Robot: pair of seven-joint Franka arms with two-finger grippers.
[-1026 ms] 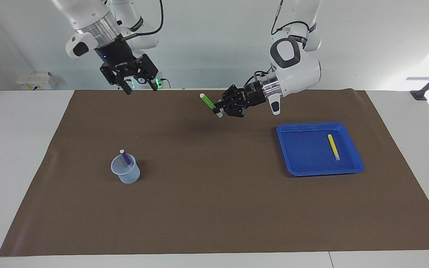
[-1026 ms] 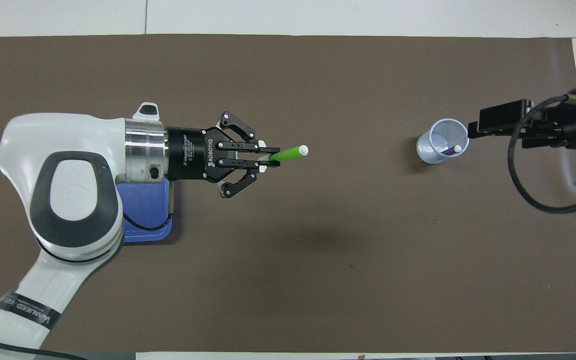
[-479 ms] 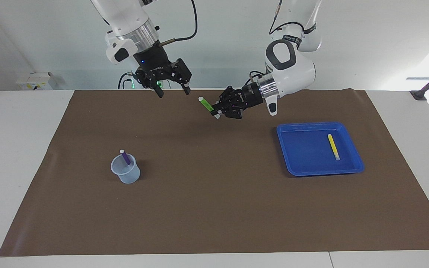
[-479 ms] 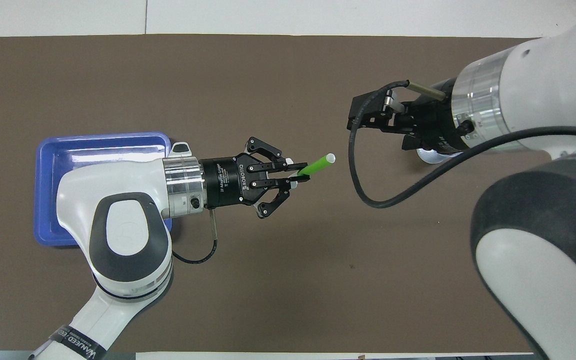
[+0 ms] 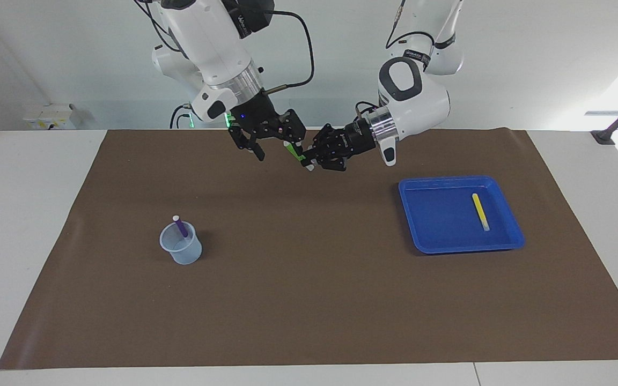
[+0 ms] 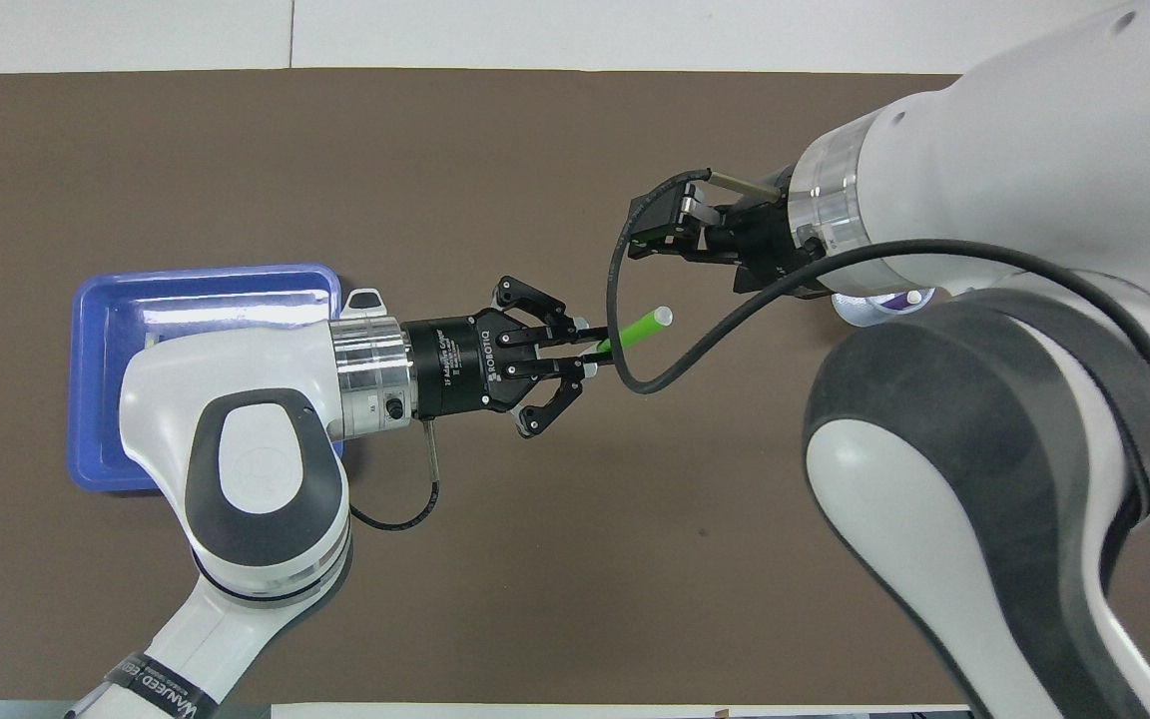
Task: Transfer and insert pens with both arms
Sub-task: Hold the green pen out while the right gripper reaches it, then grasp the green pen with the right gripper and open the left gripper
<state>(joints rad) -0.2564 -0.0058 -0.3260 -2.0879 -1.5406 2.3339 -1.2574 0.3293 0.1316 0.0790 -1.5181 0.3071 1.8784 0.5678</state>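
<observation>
The robot should expect the green pen (image 6: 643,329) to lean on the clear cup's rim when it is put in, because the purple pen (image 6: 903,300) slants against that rim too.
My left gripper (image 5: 309,159) is shut on the lower part of the green pen (image 5: 292,151), held tilted in the air over the brown mat close to the robots. It also shows in the overhead view (image 6: 590,350) with the green pen (image 6: 637,328) sticking out. My right gripper (image 5: 279,149) is open at the pen's free upper end and shows in the overhead view (image 6: 660,232). The purple pen (image 5: 181,227) stands in the clear cup (image 5: 182,247). The yellow pen (image 5: 480,211) lies in the blue tray (image 5: 462,247).
The brown mat (image 5: 309,300) covers most of the white table. In the overhead view the right arm covers most of the cup (image 6: 866,312), and the left arm covers part of the tray (image 6: 206,290) and the yellow pen.
My right gripper has swung from above the cup's end of the table to the green pen's free end. My left gripper has shifted slightly toward it, still holding the pen.
</observation>
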